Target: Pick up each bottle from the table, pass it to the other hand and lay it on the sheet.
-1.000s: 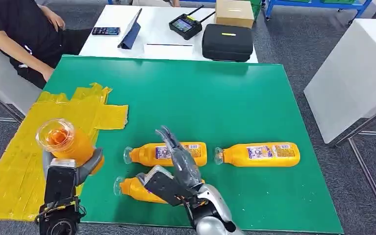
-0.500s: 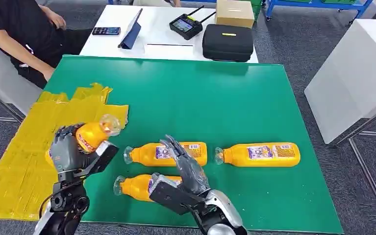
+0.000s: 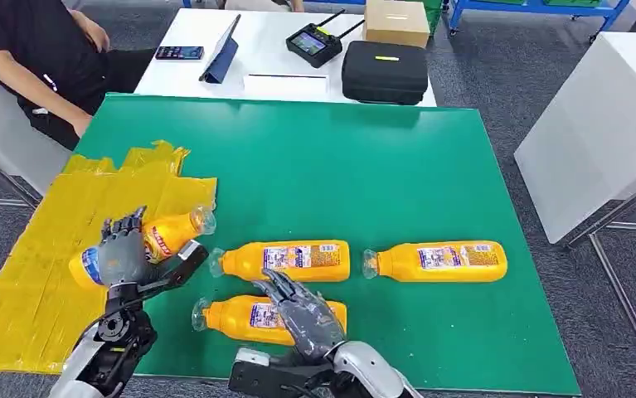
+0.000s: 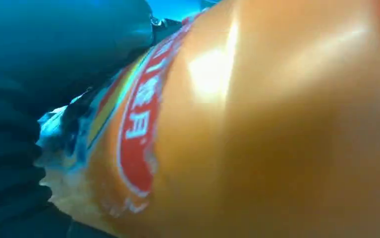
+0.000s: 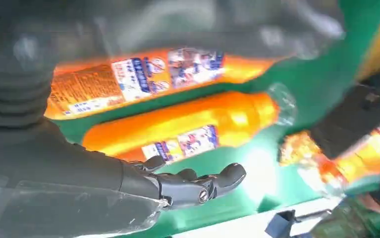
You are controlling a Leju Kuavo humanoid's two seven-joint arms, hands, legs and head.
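I can see clear plastic (image 3: 200, 315) wrapped around the neck end of the nearest orange bottle (image 3: 244, 317). The plastic will come along when I lift the bottle.
My left hand (image 3: 123, 253) grips an orange bottle (image 3: 161, 239) and holds it tilted low over the edge where the yellow sheet (image 3: 41, 249) meets the green mat; the same held bottle (image 4: 257, 129) shows up close in the left wrist view. Three more orange bottles lie on the mat: one in the middle (image 3: 285, 260), one nearest me (image 3: 248, 317), one to the right (image 3: 443, 261). My right hand (image 3: 306, 315) hovers open, fingers spread, over the nearest bottle (image 5: 188, 126), holding nothing. The middle bottle (image 5: 143, 79) lies beyond it.
A green mat (image 3: 381, 174) covers the table. Behind it a white table carries a black case (image 3: 385, 70), a cardboard box (image 3: 395, 21), a controller (image 3: 314, 41), a tablet (image 3: 221, 54) and a phone (image 3: 179, 52). A person (image 3: 41, 58) sits at the far left.
My left hand has brought its bottle down from upright to nearly lying, low at the sheet's edge. My right hand has drawn back toward me and lowered, staying open.
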